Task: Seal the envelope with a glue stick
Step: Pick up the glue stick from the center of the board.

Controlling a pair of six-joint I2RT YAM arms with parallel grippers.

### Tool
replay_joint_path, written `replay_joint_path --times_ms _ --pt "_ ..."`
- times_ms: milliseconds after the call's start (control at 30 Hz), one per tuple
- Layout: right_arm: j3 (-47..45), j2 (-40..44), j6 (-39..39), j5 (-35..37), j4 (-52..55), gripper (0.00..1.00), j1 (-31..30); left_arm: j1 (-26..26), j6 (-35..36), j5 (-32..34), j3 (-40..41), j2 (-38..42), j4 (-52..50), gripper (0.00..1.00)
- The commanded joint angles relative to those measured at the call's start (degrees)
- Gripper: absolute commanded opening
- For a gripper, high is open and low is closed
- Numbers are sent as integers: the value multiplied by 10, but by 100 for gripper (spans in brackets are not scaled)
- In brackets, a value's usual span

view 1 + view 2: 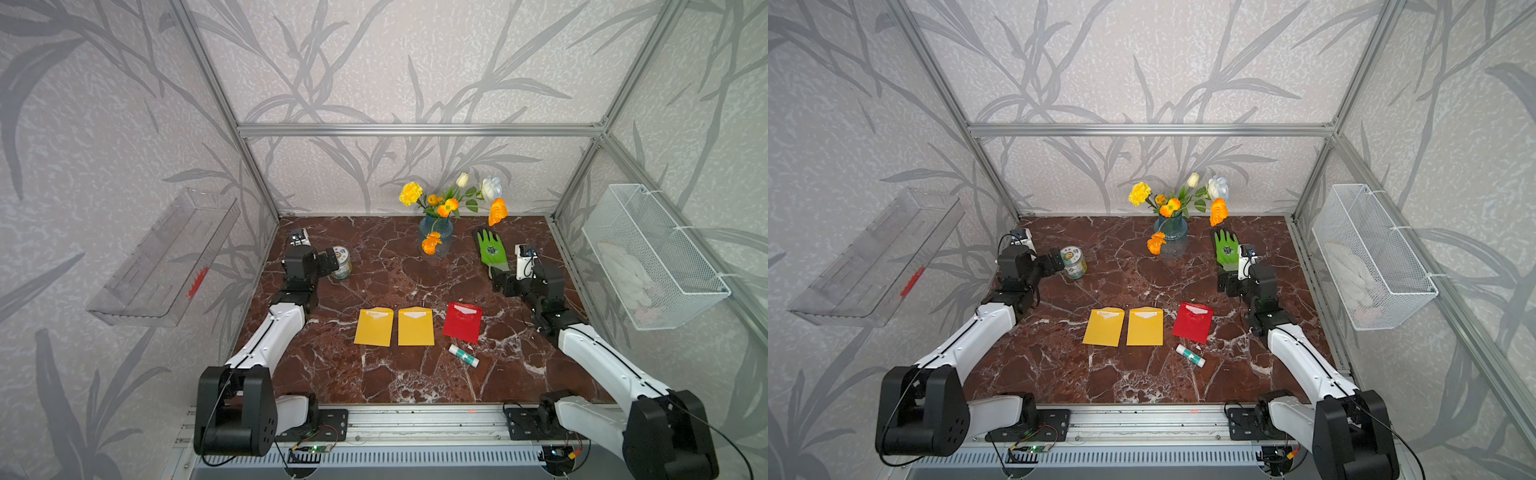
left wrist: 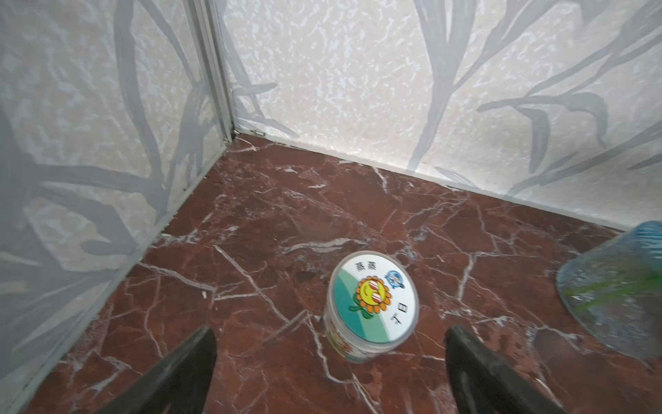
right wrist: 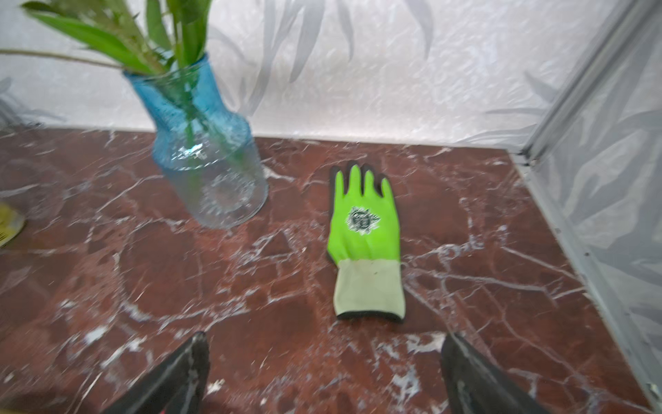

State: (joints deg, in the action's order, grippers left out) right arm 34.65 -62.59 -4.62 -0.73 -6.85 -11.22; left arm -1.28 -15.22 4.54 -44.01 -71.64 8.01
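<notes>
The glue stick is clear of the red envelope (image 1: 463,324). My right gripper should stay open and keep moving toward the glue stick (image 1: 464,356) until its fingers close around it.
The glue stick (image 1: 464,355) (image 1: 1190,355), a white tube with a green band, lies on the dark red marble table just in front of a red envelope (image 1: 462,322). Two yellow envelopes (image 1: 374,327) (image 1: 415,326) lie side by side to its left. All three show their flaps at the far end. My left gripper (image 1: 329,262) (image 2: 329,333) stands open at the far left, with nothing between its fingers. My right gripper (image 1: 500,283) (image 3: 324,338) stands open at the far right, also empty. Both are well behind the envelopes.
A small lidded jar (image 1: 343,262) (image 2: 372,308) stands just ahead of the left gripper. A green glove (image 1: 491,249) (image 3: 363,229) lies ahead of the right gripper. A blue glass vase (image 1: 435,235) (image 3: 207,161) of flowers stands at the back. A wire basket (image 1: 652,257) and a clear shelf (image 1: 166,257) hang on the side walls.
</notes>
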Motion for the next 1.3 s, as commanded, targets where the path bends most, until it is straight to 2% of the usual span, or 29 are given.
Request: replay_joint_path --times_ms 0,233,500,767,967,1100,1267 --pt "42 21 -27 -81 170 99 -26 -23 -85 -56 -2 11 -67 100" --pt "50 46 -57 -61 306 100 -185 -129 -117 -64 21 1 -59 100" --pt "73 -33 -128 16 434 96 -327 -171 -176 -81 94 28 -26 100" --pt "66 -71 -153 15 446 92 -373 -189 -190 -86 120 38 -20 100" --pt "66 -73 -190 16 452 91 -383 -196 -192 -93 121 32 -21 100" --pt "76 -47 -278 25 460 91 -383 -205 -192 -93 119 34 -23 100" --pt "54 19 -459 64 443 91 -382 -209 -194 -90 112 29 -28 99"
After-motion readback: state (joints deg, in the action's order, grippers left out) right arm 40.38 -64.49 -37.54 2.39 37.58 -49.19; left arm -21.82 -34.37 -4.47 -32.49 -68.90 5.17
